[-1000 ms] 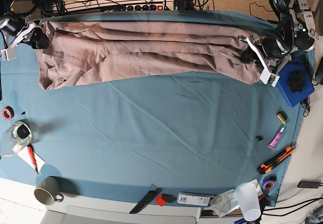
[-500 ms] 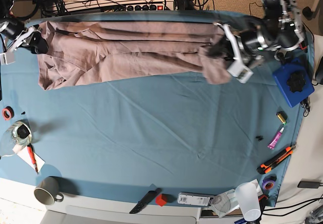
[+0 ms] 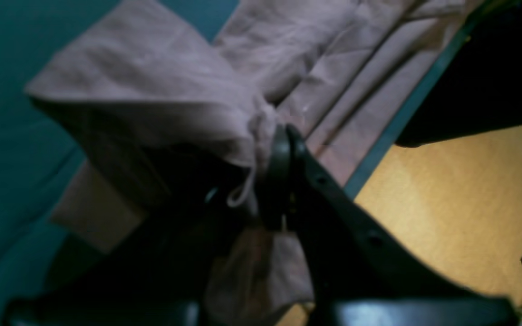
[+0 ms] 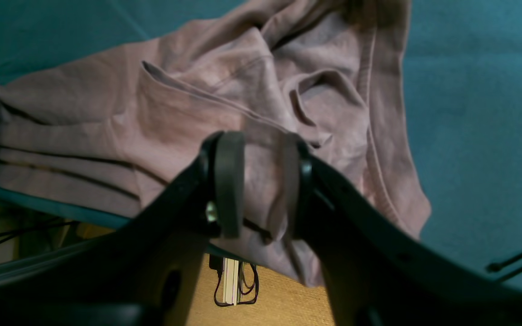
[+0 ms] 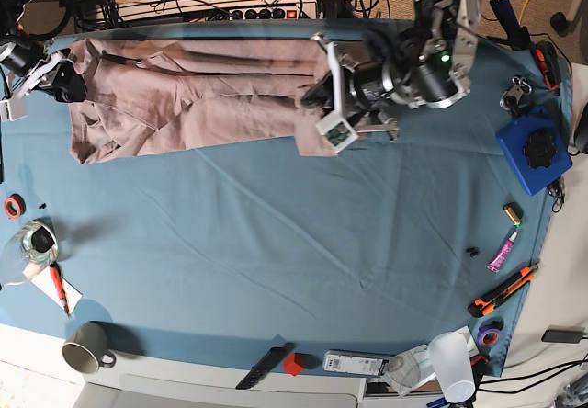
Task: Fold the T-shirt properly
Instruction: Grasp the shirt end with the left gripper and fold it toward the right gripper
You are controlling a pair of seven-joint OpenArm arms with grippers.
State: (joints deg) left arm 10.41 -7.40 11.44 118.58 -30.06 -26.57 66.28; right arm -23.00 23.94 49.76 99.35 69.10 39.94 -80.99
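Observation:
The lifted fold (image 5: 315,136) already bends back along the T-shirt. My left gripper should keep moving it toward the T-shirt's open middle (image 5: 243,110) until it gets there, then let go.
The pink-beige T-shirt (image 5: 184,86) lies in a long wrinkled band along the far edge of the blue-teal table cloth (image 5: 303,243). My left gripper (image 5: 319,105) is shut on the shirt's right end and holds it lifted and doubled back over the middle of the band. The left wrist view shows its jaws (image 3: 283,136) pinched on a bunched fold of shirt (image 3: 152,90). My right gripper (image 5: 62,73) sits at the shirt's left end. In the right wrist view its jaws (image 4: 261,181) stand a little apart with shirt fabric (image 4: 197,104) between them.
A blue box (image 5: 533,151) stands at the right edge. An orange cutter (image 5: 503,289), a marker (image 5: 503,250) and a plastic cup (image 5: 452,364) lie front right. A mug (image 5: 84,345), a glass (image 5: 35,241) and red tape (image 5: 12,207) are at the left. A knife (image 5: 262,364) lies at the front.
My left gripper has carried the shirt's right end leftward from the table's right side to above the middle, folding the band over itself. The right gripper has stayed at the left end.

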